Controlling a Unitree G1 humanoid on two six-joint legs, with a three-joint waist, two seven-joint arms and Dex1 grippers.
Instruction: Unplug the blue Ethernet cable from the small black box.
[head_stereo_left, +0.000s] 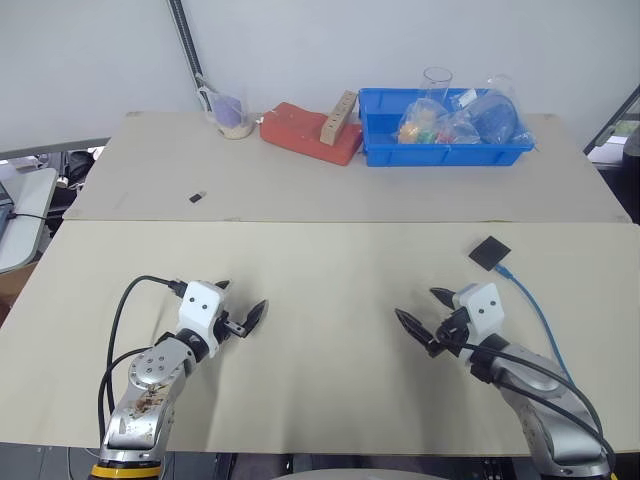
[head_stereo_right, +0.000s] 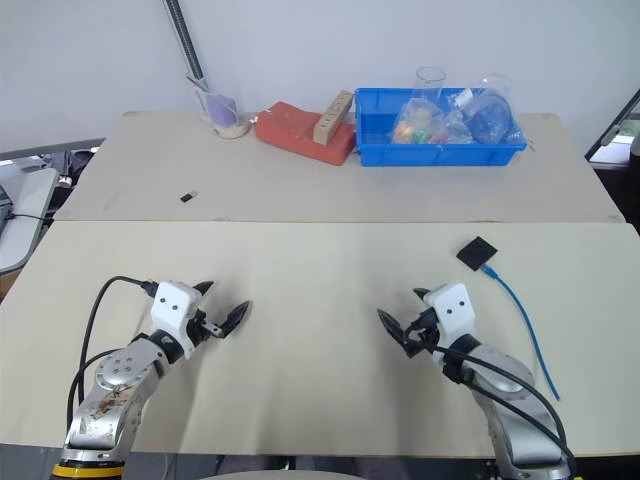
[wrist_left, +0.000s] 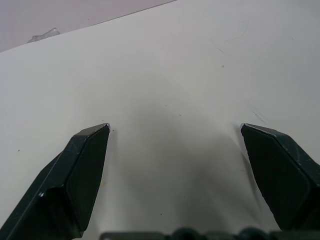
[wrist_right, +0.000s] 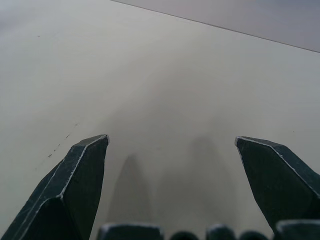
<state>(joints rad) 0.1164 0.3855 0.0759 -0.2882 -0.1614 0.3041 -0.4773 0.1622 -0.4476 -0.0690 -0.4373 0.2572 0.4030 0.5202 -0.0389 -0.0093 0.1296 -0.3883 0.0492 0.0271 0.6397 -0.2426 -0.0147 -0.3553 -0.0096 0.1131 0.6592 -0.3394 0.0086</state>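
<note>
My open right gripper should keep moving toward the plug (head_stereo_left: 504, 272) until its fingers close around it, because the blue plug stands clear at the black box's near corner (head_stereo_left: 493, 267).
The small black box (head_stereo_left: 490, 252) lies flat on the near table, right of the middle. The blue Ethernet cable (head_stereo_left: 532, 305) is plugged into the box's near corner and runs from there toward the table's front right. My right gripper (head_stereo_left: 418, 303) hovers open and empty over bare tabletop, nearer than the box and to its left, and it points left. My left gripper (head_stereo_left: 243, 300) is open and empty over the left part of the table, far from the box. In the wrist views the left gripper (wrist_left: 175, 130) and the right gripper (wrist_right: 171, 140) have bare tabletop between their fingers.
On the far table stand a blue bin (head_stereo_left: 375, 150) of plastic bags and cups, a red block (head_stereo_left: 300, 135) with a power strip (head_stereo_left: 338, 117) on it, and a measuring cup (head_stereo_left: 228, 108). A tiny black chip (head_stereo_left: 197, 197) lies at the far left. A seam (head_stereo_left: 340, 222) divides the two tables.
</note>
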